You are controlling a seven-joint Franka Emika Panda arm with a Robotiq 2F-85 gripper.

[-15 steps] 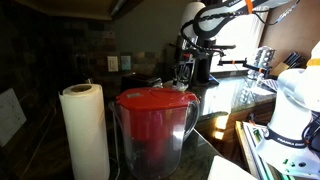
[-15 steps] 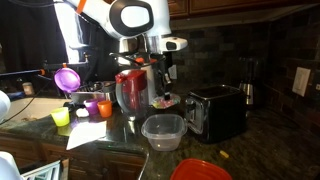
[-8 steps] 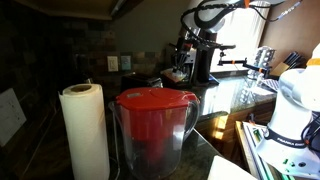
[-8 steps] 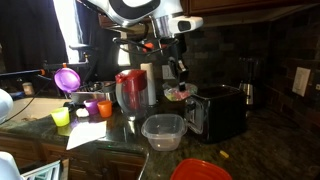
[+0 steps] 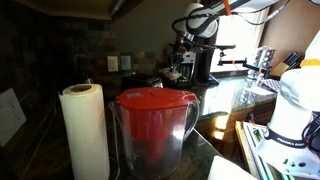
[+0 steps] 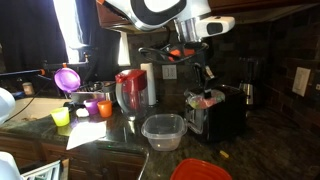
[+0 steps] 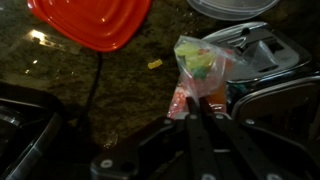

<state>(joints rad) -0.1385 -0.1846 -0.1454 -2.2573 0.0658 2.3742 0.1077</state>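
Note:
I should keep my gripper moving to the counter [image 6: 252,164] beside the red lid and let go of the bag there, because the plastic bag [image 6: 207,101] hangs by its top and that spot is clear.
My gripper [image 7: 197,103] is shut on the top of a small clear plastic bag [image 7: 198,68] that holds colourful pieces, green, yellow and pink. In an exterior view the gripper [image 6: 208,88] hangs the bag [image 6: 208,99] just above the black toaster [image 6: 222,112]. In the wrist view the bag dangles beside the toaster, over the counter. In an exterior view the gripper [image 5: 183,66] is far back over the counter, and the bag shows small below the fingers, by the coffee maker.
A red-lidded water pitcher [image 6: 130,90], a clear plastic container [image 6: 163,130], a red lid [image 6: 207,170] and coloured cups [image 6: 91,107] stand on the dark granite counter [image 6: 110,135]. A paper towel roll [image 5: 85,130] and the pitcher [image 5: 155,128] fill the foreground.
The arm has carried the bag sideways from beside the pitcher to beside the toaster. The gripper has stayed shut on the bag.

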